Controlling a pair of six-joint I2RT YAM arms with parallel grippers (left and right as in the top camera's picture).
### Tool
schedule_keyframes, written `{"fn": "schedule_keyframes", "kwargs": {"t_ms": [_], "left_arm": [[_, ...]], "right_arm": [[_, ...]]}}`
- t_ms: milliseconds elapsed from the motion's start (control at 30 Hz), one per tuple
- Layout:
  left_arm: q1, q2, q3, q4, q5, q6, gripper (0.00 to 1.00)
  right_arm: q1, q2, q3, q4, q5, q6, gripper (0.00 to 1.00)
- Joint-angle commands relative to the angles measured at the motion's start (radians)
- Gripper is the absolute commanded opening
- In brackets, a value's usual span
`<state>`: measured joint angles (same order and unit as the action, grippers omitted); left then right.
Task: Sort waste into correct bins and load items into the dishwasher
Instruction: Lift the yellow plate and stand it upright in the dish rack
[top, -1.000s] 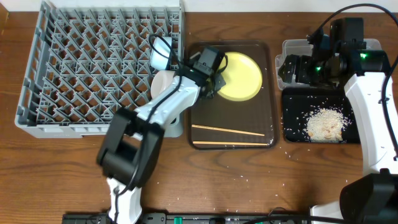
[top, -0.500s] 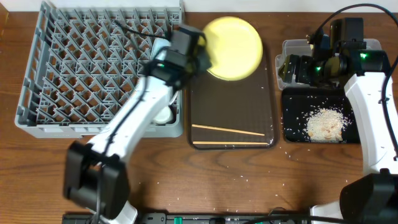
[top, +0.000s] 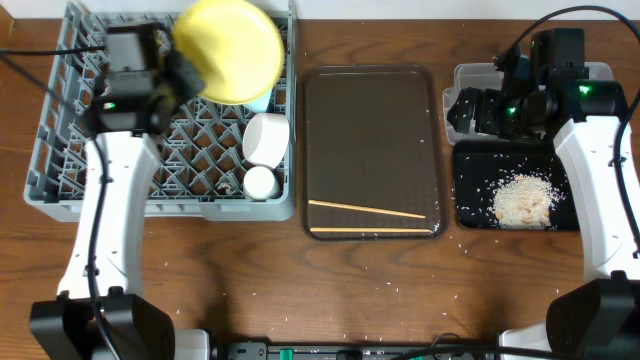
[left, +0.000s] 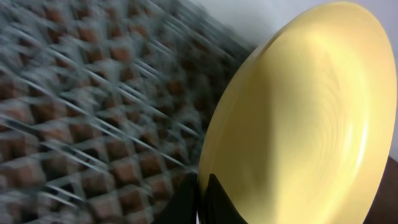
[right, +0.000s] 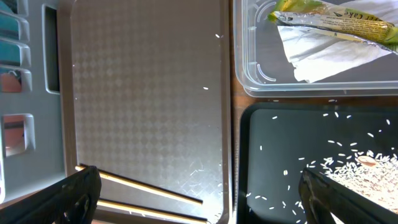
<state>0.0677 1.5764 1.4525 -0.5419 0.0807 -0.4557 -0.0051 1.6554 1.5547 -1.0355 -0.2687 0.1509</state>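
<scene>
The yellow plate (top: 230, 50) leans over the rack's back edge. My left gripper should turn the plate upright and lower it into the slots (top: 213, 121) next to the white bowl.
My left gripper (top: 178, 72) is shut on the rim of the round yellow plate (top: 228, 48), held tilted above the back of the grey dishwasher rack (top: 100, 180). In the left wrist view the fingertips (left: 204, 186) pinch the plate (left: 305, 118) edge over the blurred rack (left: 74, 112). A white bowl (top: 267, 138) and a small white cup (top: 261, 182) sit in the rack's right side. Two chopsticks (top: 365, 211) lie on the brown tray (top: 370, 120). My right gripper (right: 199, 177) is open and empty, hovering near the clear tub (top: 465, 75).
The clear tub (right: 249, 81) holds the green-and-yellow wrapper (right: 336, 18) and the white napkin (right: 323, 53). Beside it the black tray (right: 280, 149) holds rice scraps (right: 367, 180). A few grains lie on the table in front of the brown tray (right: 149, 93).
The left arm has lifted the yellow plate off the brown tray and swung it left, over the rack. The right arm has not moved.
</scene>
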Motion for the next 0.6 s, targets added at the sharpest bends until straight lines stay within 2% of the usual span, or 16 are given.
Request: {"fn": "schedule_keyframes", "kwargs": {"t_ms": [0, 67, 100, 233, 567], "left_arm": [[0.058, -0.008, 0.007, 0.022, -0.049, 0.192, 0.07], [0.067, -0.007, 0.007, 0.031, -0.097, 0.261, 0.07], [0.066, -0.005, 0.006, 0.044, -0.166, 0.327, 0.07], [0.064, 0.008, 0.004, 0.070, -0.262, 0.430, 0.07], [0.009, 0.081, 0.004, 0.080, -0.469, 0.516, 0.07]], "right_arm": [[-0.006, -0.021, -0.001, -0.002, 0.003, -0.010, 0.99], [-0.006, -0.021, -0.001, -0.002, 0.003, -0.010, 0.99], [-0.006, -0.021, -0.001, -0.002, 0.003, -0.010, 0.99], [-0.006, -0.021, -0.001, -0.002, 0.003, -0.010, 0.99], [-0.006, -0.021, -0.001, -0.001, 0.003, -0.010, 0.99]]}}
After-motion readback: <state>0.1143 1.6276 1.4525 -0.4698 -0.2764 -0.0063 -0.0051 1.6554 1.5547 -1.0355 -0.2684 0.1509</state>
